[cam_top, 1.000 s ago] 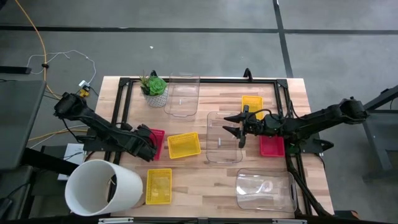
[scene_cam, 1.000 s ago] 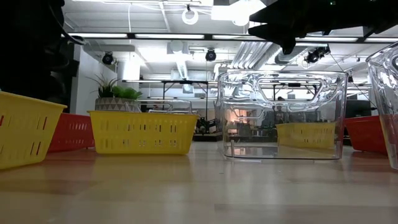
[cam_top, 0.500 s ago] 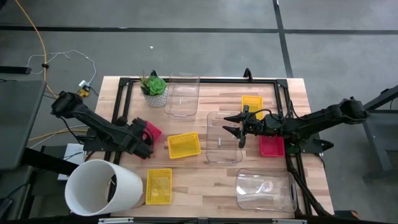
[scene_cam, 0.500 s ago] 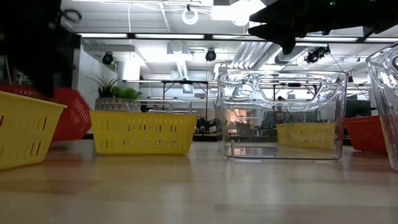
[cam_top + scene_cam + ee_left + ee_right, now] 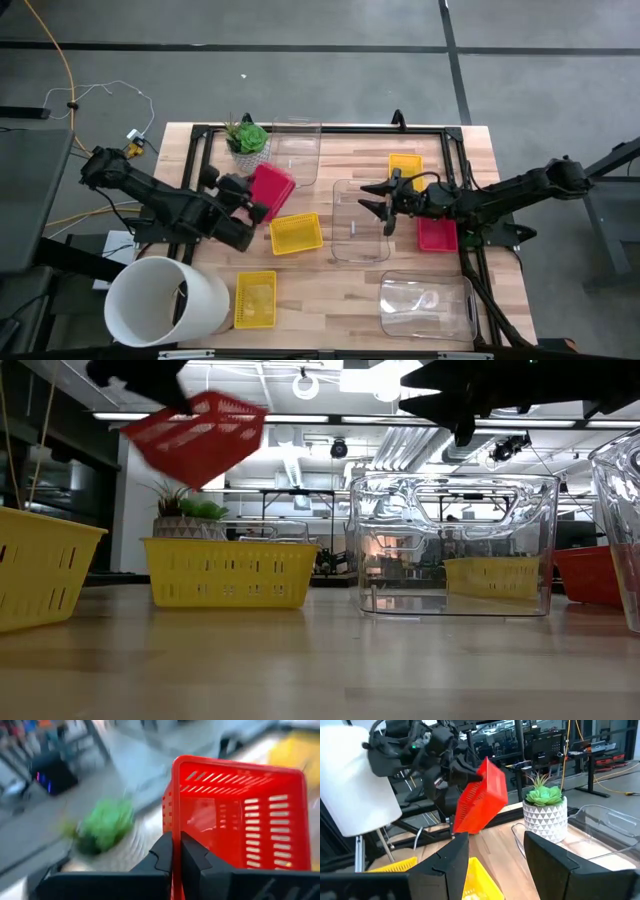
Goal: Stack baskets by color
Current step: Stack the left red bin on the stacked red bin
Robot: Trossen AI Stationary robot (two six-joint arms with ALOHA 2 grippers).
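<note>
The pink-red basket (image 5: 272,191) is hanging steeply tipped (image 5: 482,797) from my left gripper, so I expect its inside to be empty when my right gripper carries it.
My left gripper (image 5: 256,207) is shut on a pink-red basket (image 5: 272,187), which hangs tilted in the air (image 5: 200,432) left of centre, near the plant. My right gripper (image 5: 386,206) hovers open and level over a clear basket (image 5: 358,238) standing mid-table, touching nothing. A second pink-red basket (image 5: 437,236) rests on its base at the right. Yellow baskets sit at the centre (image 5: 297,233), the near left (image 5: 255,298) and the far right (image 5: 405,163). Two more clear baskets stand at the far edge (image 5: 294,152) and the near right (image 5: 427,306). My left gripper pinches one side wall of the pink-red basket at its rim (image 5: 175,827), one finger (image 5: 164,854) outside the wall and the other inside. The fingers come from the table's left, slanting slightly down. The basket is lifted clear of the table and tipped (image 5: 481,800).
A big white tub (image 5: 165,300) lies at the near left corner. A green plant in a white pot (image 5: 247,141) stands at the far left, close to the lifted basket. Black frame rails (image 5: 320,127) run along the table's edges.
My left gripper has taken hold of the pink-red basket, which lay flat on the table at the left. It has risen and swung toward the far right, tipping up. The basket first tilted with one end on the table, then came clear.
</note>
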